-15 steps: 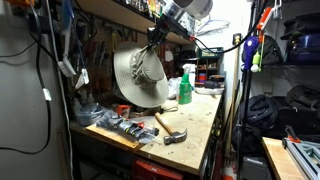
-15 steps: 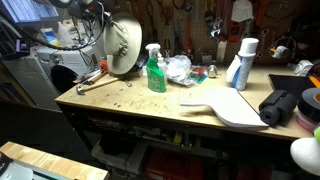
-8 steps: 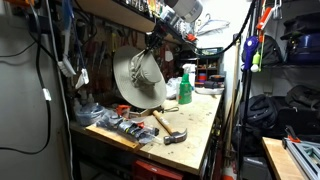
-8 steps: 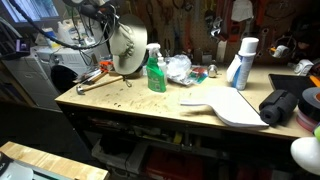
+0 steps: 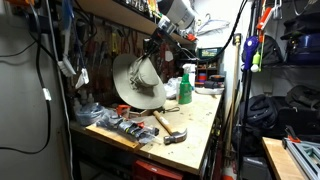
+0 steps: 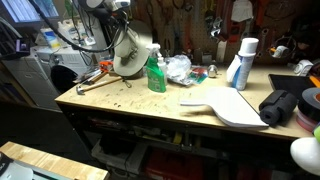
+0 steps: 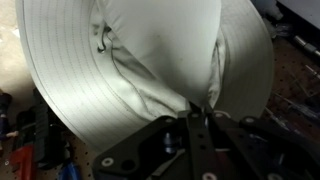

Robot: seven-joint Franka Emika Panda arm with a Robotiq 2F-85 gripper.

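Observation:
My gripper should keep going down until the bench supports the hat, as the hat's brim (image 5: 148,102) hangs over the bench's far end (image 6: 128,81), clear of the green spray bottle.
A pale grey-green brimmed hat (image 5: 138,82) hangs in the air above the workbench, also seen in an exterior view (image 6: 130,54). In the wrist view the hat (image 7: 150,65) fills most of the picture, its crown fabric pinched between the fingers. My gripper (image 7: 195,112) is shut on the hat's crown and holds it above the bench's far end. The gripper (image 5: 152,47) shows at the hat's top. A green spray bottle (image 6: 156,70) stands just beside the hanging hat.
A hammer (image 5: 170,128) and several tools (image 5: 125,127) lie on the wooden workbench (image 6: 140,100). A white-and-blue bottle (image 6: 240,64), a white flat board (image 6: 232,106) and a black roll (image 6: 278,108) are at the other end. Shelves and cables hang behind.
The gripper has carried the hat along the bench toward the green spray bottle, and it hangs a little lower and more tilted now.

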